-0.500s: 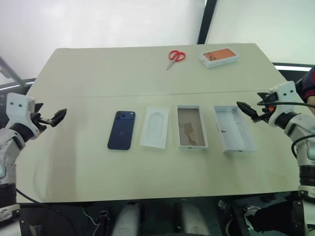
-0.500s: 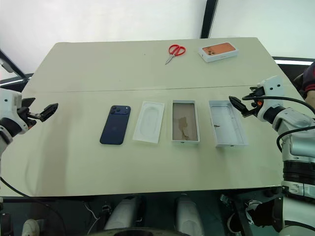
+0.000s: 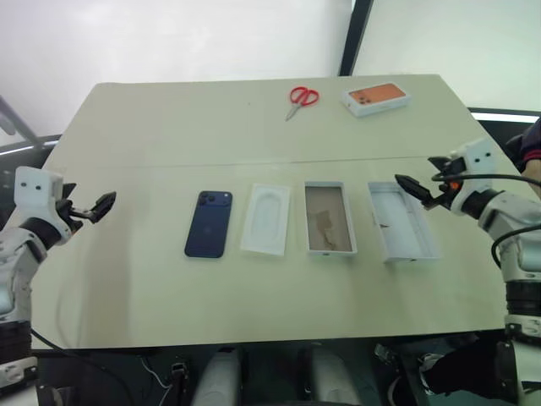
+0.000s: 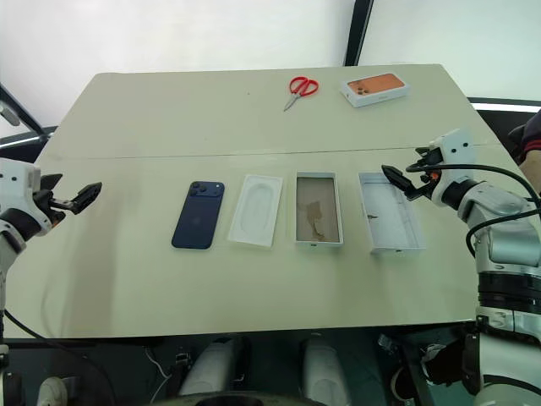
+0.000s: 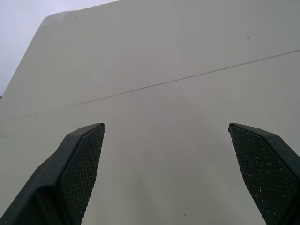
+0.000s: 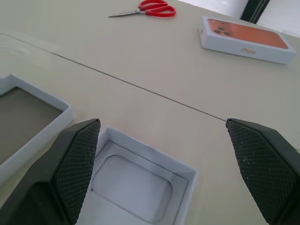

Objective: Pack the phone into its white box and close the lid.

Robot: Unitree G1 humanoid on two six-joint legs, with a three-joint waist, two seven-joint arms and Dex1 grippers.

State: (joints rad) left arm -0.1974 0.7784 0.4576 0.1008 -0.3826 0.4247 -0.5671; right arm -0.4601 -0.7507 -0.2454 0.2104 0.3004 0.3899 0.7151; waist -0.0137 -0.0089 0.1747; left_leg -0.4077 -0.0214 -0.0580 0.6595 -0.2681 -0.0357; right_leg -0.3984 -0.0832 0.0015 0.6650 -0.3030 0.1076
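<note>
I expect the thin white insert [image 3: 247,235] to stay flat when I carry it over the box by one edge, because an oval hollow [image 3: 268,218] is moulded into it.
The dark blue phone [image 3: 209,223] lies back up, left of centre on the table. To its right lie in a row a white moulded insert [image 3: 266,219], the white box [image 3: 329,217] with its brownish floor, and the lid [image 3: 402,222], white inner face up. My right gripper [image 3: 414,188] hovers open at the lid's far right corner; the right wrist view has the lid's end [image 6: 140,187] beneath the wide-spread fingers [image 6: 75,164]. My left gripper [image 3: 101,205] stands open over bare table near the left edge, well left of the phone.
Red-handled scissors [image 3: 303,97] and an orange-topped white phone box [image 3: 376,97] lie at the table's far side. The beige table [image 3: 169,135] has a seam line across its middle. A person's dark sleeve [image 3: 531,144] shows at the right edge.
My right gripper has edged inward toward the lid's far corner. The left gripper has barely shifted. The objects on the table lie as before.
</note>
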